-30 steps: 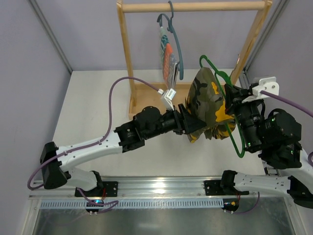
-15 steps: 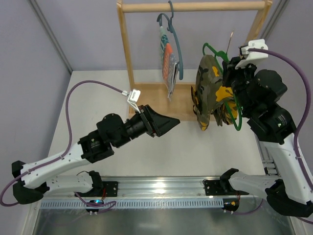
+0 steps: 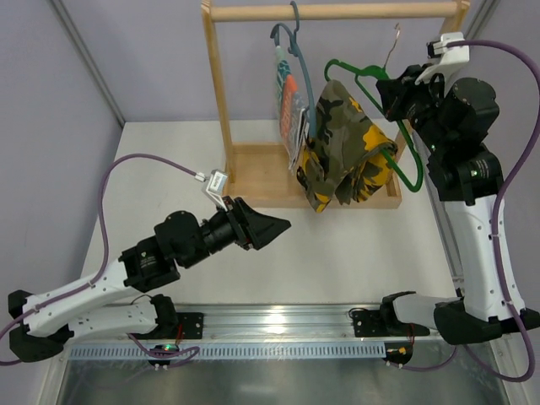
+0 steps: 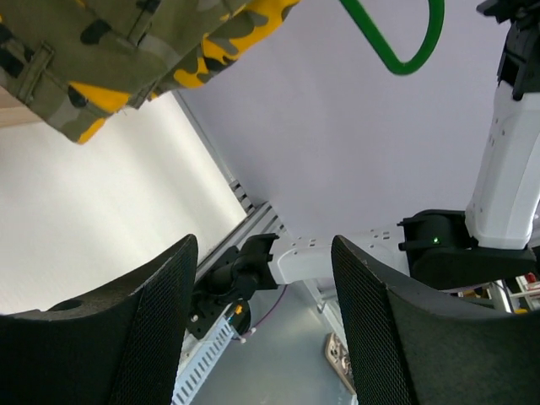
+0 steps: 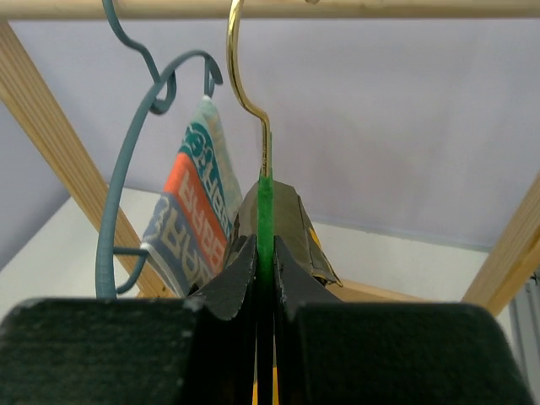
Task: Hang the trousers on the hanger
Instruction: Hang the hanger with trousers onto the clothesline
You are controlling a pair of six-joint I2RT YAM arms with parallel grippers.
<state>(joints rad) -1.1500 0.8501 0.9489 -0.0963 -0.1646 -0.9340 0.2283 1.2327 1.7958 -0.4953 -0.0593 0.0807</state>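
Observation:
The green hanger's hook (image 5: 237,67) is upright in front of a free part of the top bar (image 3: 380,11), so my right gripper should go on moving in until the hook hangs over the bar.
The camouflage trousers (image 3: 342,143) hang folded over the green wire hanger (image 3: 369,76), above the rack's wooden base. My right gripper (image 3: 390,93) is shut on the hanger just below its metal hook (image 3: 395,46) and holds it up near the top rail. In the right wrist view my right gripper (image 5: 265,261) pinches the green wire (image 5: 266,207), the hook (image 5: 243,76) reaches up to the rail (image 5: 380,8), and the trousers (image 5: 295,224) show behind. My left gripper (image 3: 274,225) is open and empty over the table, below the trousers (image 4: 110,51).
A wooden rack with a top rail (image 3: 337,11), left post (image 3: 218,93) and base (image 3: 261,169) stands at the back. A blue-grey hanger (image 3: 305,84) with a striped cloth (image 3: 289,105) hangs on the rail, just left of the trousers. Walls close in on both sides.
My left gripper has let go of the trousers and drawn back to the near left. My right arm has lifted the hanger with the trousers up and back toward the rail.

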